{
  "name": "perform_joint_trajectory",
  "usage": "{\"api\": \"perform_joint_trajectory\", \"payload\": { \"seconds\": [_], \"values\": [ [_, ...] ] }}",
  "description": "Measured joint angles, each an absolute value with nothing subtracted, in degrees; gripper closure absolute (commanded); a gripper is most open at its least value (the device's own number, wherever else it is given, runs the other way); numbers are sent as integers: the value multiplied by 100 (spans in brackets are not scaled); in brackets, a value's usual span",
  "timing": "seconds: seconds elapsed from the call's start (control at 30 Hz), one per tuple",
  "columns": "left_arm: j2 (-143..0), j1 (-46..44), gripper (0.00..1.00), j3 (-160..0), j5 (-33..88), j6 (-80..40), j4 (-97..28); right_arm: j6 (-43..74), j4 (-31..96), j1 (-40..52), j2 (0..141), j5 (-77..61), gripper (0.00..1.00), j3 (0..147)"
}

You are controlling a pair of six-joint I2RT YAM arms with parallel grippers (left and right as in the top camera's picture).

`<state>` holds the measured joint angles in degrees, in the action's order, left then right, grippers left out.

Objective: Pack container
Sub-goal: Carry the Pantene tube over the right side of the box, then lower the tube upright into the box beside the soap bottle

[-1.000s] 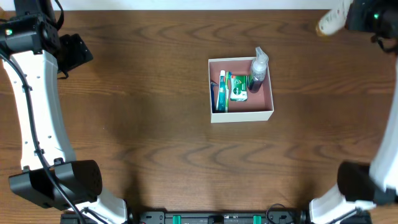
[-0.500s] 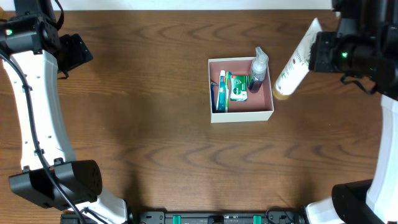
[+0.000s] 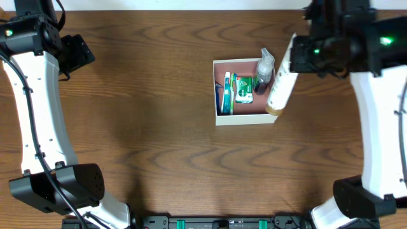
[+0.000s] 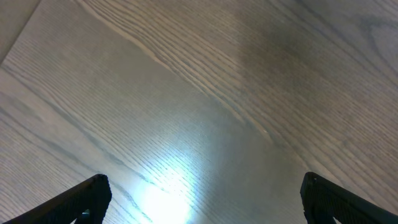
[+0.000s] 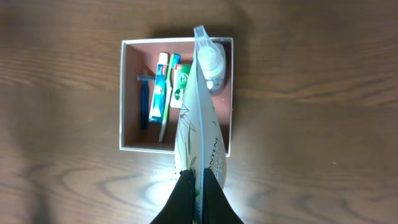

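My right gripper carries on moving inward and down and lets go beside the clear bottle, because the white tube hangs cap end (image 3: 274, 110) down at the container's free corner (image 3: 261, 107).
The container (image 3: 245, 119), a shallow white-walled square box with a pink-brown inside, sits at the table's middle and also shows in the right wrist view (image 5: 122, 99). It holds a blue-and-white toothpaste tube (image 3: 227, 88), a green box (image 3: 243, 91) and a clear bottle (image 3: 264, 71). My right gripper (image 3: 293, 49) (image 5: 198, 178) is shut on the flat crimped end of a white tube (image 3: 279, 88) (image 5: 199, 118). That tube hangs tilted above the container's right wall, cap end over the near right corner. My left gripper (image 3: 79, 52) (image 4: 202, 194) stands open over bare wood at the far left.
A blue razor (image 5: 143, 99) lies along the container's left side. The bottle's white cap (image 5: 212, 62) sits at the far right corner, just behind the held tube. Brown wooden table (image 3: 159, 140) surrounds the box on all sides.
My right arm has carried the white tube leftward from the table's far right corner to above the container's right wall. The left arm has not moved.
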<state>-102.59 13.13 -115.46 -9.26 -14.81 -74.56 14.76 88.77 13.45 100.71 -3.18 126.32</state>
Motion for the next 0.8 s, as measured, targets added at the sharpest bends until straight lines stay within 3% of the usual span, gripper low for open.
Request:
{"api": "perform_joint_trajectory", "payload": {
  "seconds": [0.3,0.8],
  "values": [
    [-10259,1313,2,-11546,-923,-1481,-7456,1487,7824,1455,10127,8,99,11319],
    [-10259,1313,2,-11546,-923,-1481,-7456,1487,7172,1455,10130,193,99,10442]
  ]
}}
